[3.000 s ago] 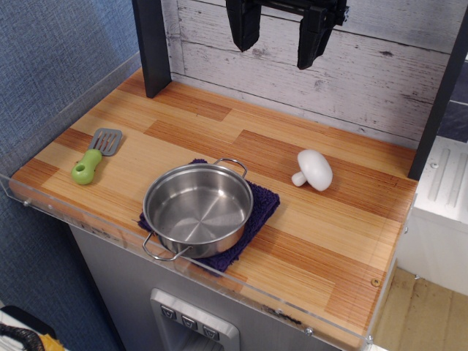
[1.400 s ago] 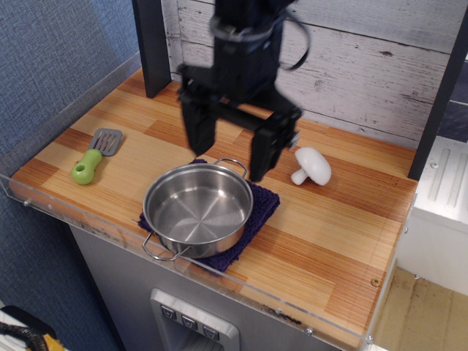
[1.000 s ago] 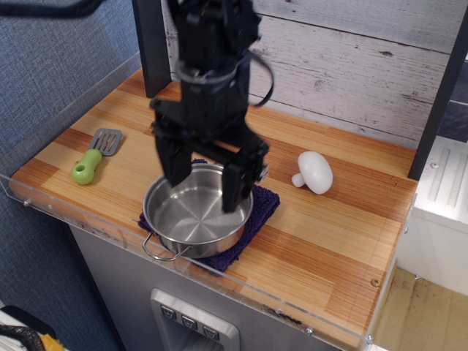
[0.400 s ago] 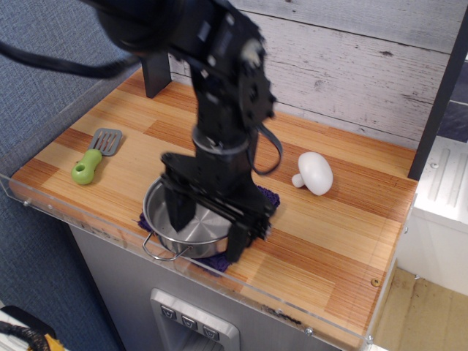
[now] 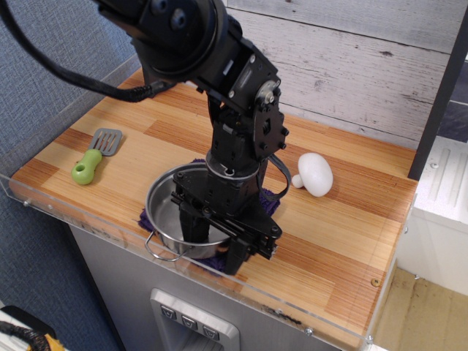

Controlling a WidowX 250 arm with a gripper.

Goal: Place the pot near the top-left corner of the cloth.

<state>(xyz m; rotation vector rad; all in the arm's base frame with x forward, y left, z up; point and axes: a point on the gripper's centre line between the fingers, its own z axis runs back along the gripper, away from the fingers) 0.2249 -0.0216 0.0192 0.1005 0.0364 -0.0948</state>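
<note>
The purple cloth's edges (image 5: 270,203) are low under the pot (image 5: 167,212), so the pot will come away and the cloth will stay flat when I lift.
The shiny steel pot (image 5: 165,210) sits on the dark purple cloth (image 5: 273,199) near the counter's front edge. Only small bits of the cloth show beside the pot and behind the arm. My black gripper (image 5: 213,250) is down at the pot's front-right side. Its jaws stand apart, one finger (image 5: 191,228) inside the pot and the other finger (image 5: 235,257) outside the wall, with the rim between them. The arm hides the right half of the pot. The pot's front loop handle (image 5: 157,252) sticks out toward the counter's edge.
A spatula with a green handle (image 5: 89,165) lies at the left of the wooden counter (image 5: 344,241). A white mushroom (image 5: 314,172) lies to the right of the arm. A clear acrylic lip (image 5: 88,219) runs along the front and left edges. A plank wall (image 5: 351,66) stands behind.
The gripper came down from high at the back to the pot and now straddles its front-right wall. The pot and cloth have stayed in place.
</note>
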